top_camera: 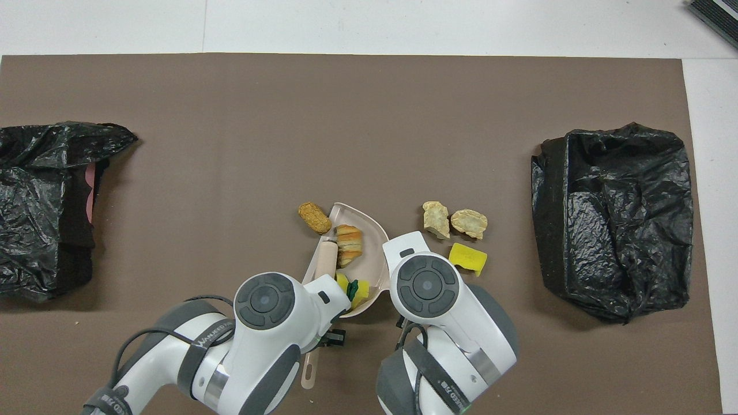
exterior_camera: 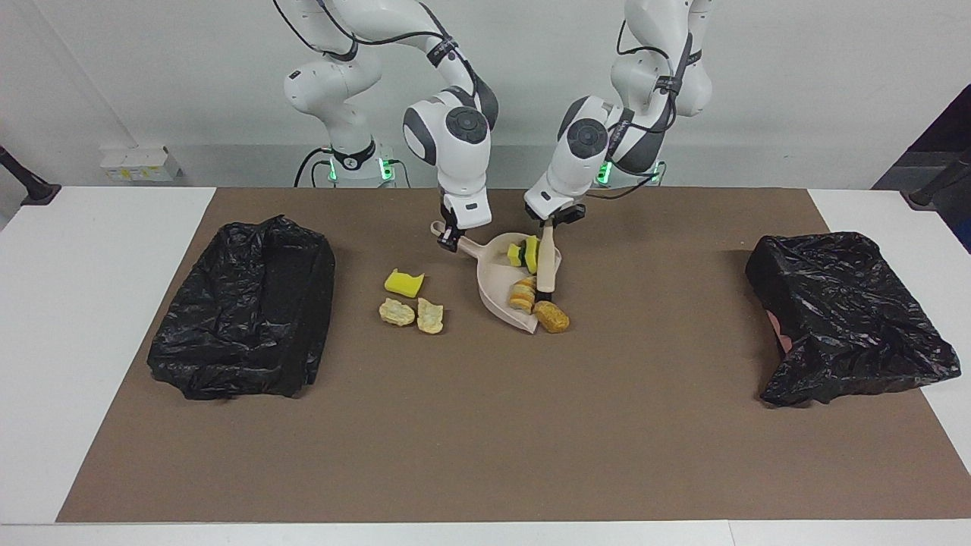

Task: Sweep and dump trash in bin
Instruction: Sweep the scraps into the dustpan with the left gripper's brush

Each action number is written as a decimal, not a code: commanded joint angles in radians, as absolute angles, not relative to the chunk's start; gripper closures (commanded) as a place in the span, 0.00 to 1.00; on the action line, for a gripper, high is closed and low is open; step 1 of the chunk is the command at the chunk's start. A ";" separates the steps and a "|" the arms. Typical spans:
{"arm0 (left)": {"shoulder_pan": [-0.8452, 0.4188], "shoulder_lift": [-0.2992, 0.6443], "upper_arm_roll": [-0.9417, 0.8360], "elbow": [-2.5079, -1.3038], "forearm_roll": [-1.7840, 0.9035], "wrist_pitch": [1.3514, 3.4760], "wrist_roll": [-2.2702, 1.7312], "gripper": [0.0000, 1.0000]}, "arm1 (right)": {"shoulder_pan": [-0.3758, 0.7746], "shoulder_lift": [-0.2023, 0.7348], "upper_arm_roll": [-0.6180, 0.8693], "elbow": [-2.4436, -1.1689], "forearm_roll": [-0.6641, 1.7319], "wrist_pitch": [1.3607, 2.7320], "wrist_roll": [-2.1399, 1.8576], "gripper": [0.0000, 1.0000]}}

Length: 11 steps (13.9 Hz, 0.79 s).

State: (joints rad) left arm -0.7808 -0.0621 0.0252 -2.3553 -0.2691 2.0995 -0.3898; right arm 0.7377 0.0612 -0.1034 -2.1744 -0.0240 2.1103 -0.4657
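Note:
The brush head [exterior_camera: 544, 296] is past the brown crusty lump at the pan's edge, so my left gripper should pull the brush back out and sweep the lump in from behind.
The beige dustpan [exterior_camera: 497, 292] lies mid-mat, its mouth facing the left arm's end. My right gripper [exterior_camera: 449, 241] is shut on its handle. My left gripper [exterior_camera: 548, 225] is shut on the beige brush [exterior_camera: 546, 269], whose head rests in the pan [top_camera: 369, 230]. In the pan are a yellow-green sponge chunk [exterior_camera: 523, 254] and a bread lump [exterior_camera: 523, 294]. A brown crusty lump [exterior_camera: 551, 317] lies at the pan's lip. A yellow sponge [exterior_camera: 403, 283] and two tan lumps [exterior_camera: 397, 312] [exterior_camera: 430, 315] lie on the mat toward the right arm's end.
A black-bagged bin [exterior_camera: 243, 307] stands at the right arm's end of the brown mat [exterior_camera: 485, 425]. Another black-bagged bin [exterior_camera: 846, 318] stands at the left arm's end.

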 commanded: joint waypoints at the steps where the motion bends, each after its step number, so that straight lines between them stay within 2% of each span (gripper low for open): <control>1: -0.825 -0.083 0.041 -2.298 -0.285 2.010 -0.461 1.00 | 0.736 0.074 -0.103 -2.157 -0.040 2.108 -0.426 1.00; 5: -0.747 -0.097 0.054 -2.238 -0.230 1.957 -0.456 1.00 | 0.736 0.074 -0.103 -2.157 -0.038 2.108 -0.402 1.00; 9: -0.600 -0.040 0.054 -2.177 -0.152 1.986 -0.317 1.00 | 0.736 0.071 -0.103 -2.157 -0.026 2.097 -0.353 1.00; 11: -0.523 0.044 0.054 -2.113 -0.086 2.006 -0.204 1.00 | 0.736 0.072 -0.103 -2.158 -0.026 2.102 -0.351 1.00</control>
